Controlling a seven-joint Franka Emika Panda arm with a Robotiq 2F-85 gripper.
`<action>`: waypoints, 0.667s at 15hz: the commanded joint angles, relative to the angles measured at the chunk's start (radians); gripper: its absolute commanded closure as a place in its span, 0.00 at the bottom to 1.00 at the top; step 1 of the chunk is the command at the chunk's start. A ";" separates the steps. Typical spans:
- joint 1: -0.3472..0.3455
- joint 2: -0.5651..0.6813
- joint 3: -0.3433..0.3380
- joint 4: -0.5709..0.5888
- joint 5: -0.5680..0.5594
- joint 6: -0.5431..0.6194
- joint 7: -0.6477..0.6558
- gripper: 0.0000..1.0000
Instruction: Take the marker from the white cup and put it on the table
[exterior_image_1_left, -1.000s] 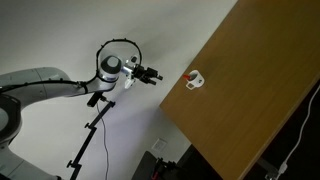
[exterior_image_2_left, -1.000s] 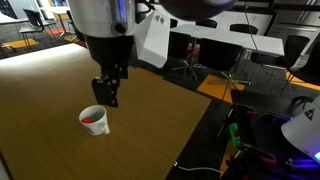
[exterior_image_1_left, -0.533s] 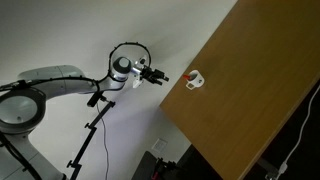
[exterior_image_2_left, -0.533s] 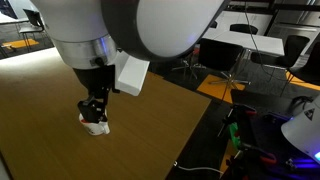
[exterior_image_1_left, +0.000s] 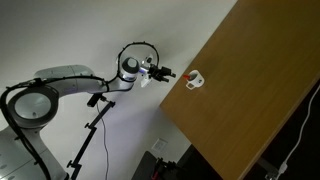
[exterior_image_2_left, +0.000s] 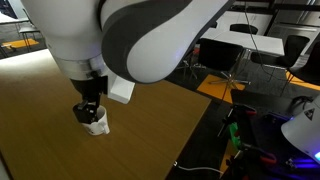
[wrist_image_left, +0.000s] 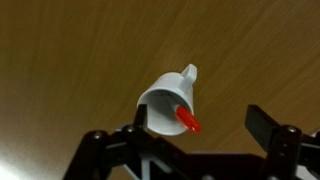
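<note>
The marker's red end (wrist_image_left: 188, 120) is clear of the white cup's rim (wrist_image_left: 190, 103) and in line with the robot's open fingers, so the gripper should keep going toward that end and close there.
The white cup (wrist_image_left: 168, 104) stands on the brown wooden table (wrist_image_left: 70, 50) with its loop handle pointing away from me. The red marker (wrist_image_left: 186, 121) sticks up out of its mouth. In the wrist view my gripper (wrist_image_left: 195, 128) is open, its two dark fingers on either side of the cup and marker, not touching them. The cup also shows in both exterior views (exterior_image_1_left: 195, 80) (exterior_image_2_left: 97, 125). My gripper (exterior_image_1_left: 165, 74) hangs above the cup, and in an exterior view (exterior_image_2_left: 89, 108) it partly hides the cup. The marker's whitish end is hidden.
The table (exterior_image_1_left: 250, 90) is a large brown surface with straight edges. Black chairs and tables (exterior_image_2_left: 230, 50) stand beyond its far edge. Dark equipment with cables (exterior_image_2_left: 265, 135) sits beside it.
My arm has moved toward the cup. The gripper has come down from above and beside the cup to right over it. The cup and marker have not moved.
</note>
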 joint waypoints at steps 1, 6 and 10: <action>0.037 0.051 -0.048 0.045 -0.021 0.051 0.030 0.00; 0.081 0.106 -0.102 0.090 -0.040 0.097 0.036 0.00; 0.101 0.153 -0.120 0.142 -0.030 0.089 0.026 0.00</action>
